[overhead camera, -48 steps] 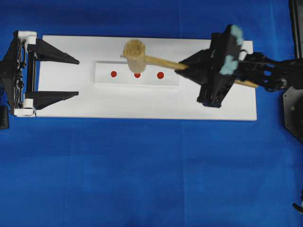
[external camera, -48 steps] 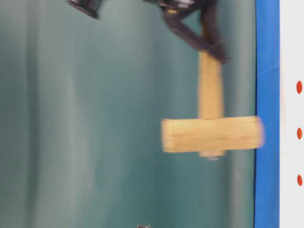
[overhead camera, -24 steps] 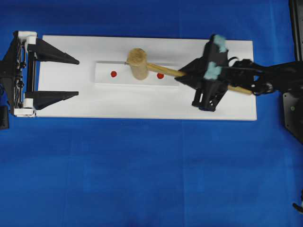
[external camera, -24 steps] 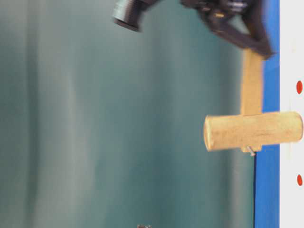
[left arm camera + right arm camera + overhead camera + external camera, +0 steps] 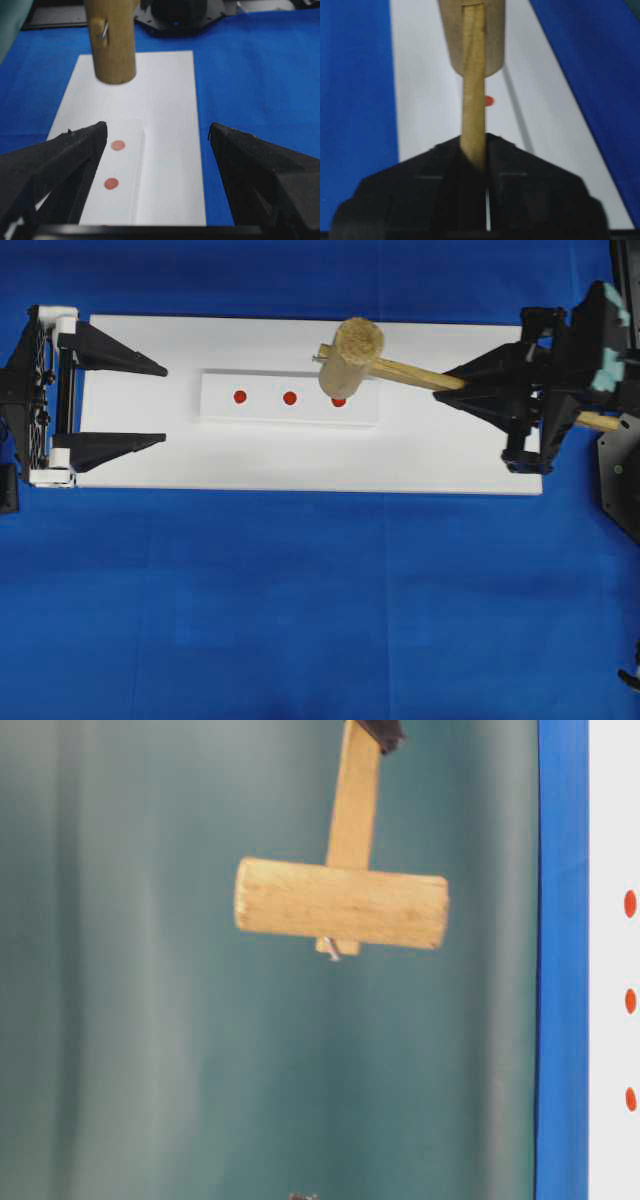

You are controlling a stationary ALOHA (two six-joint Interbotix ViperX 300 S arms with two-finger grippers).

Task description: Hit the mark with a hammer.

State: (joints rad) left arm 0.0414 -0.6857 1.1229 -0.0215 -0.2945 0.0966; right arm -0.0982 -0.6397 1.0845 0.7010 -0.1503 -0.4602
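Observation:
My right gripper should bring the hammer head (image 5: 358,343) to my left gripper's open fingers (image 5: 150,404) for them to grip, because it hangs too far away for my left gripper to reach.
The hammer (image 5: 350,352), a light wooden mallet, hangs in the air with its head over the rightmost of three red marks (image 5: 290,398) on a raised white strip (image 5: 220,410). My right gripper (image 5: 455,387) is shut on its slim handle (image 5: 473,115), near the board's right end. In the table-level view the hammer head (image 5: 340,903) is well clear of the board's surface and its marks (image 5: 630,1001). My left gripper (image 5: 165,404) rests open at the board's left end, pointing at the strip with nothing between its fingers (image 5: 75,150).
The white board (image 5: 300,460) lies on a blue cloth (image 5: 300,620). A black base (image 5: 620,470) stands at the right edge. A green backdrop (image 5: 150,1020) fills the table-level view.
The hammer head came down on the middle mark. It has since lifted and moved right as the right arm pulled back. The left gripper stayed still.

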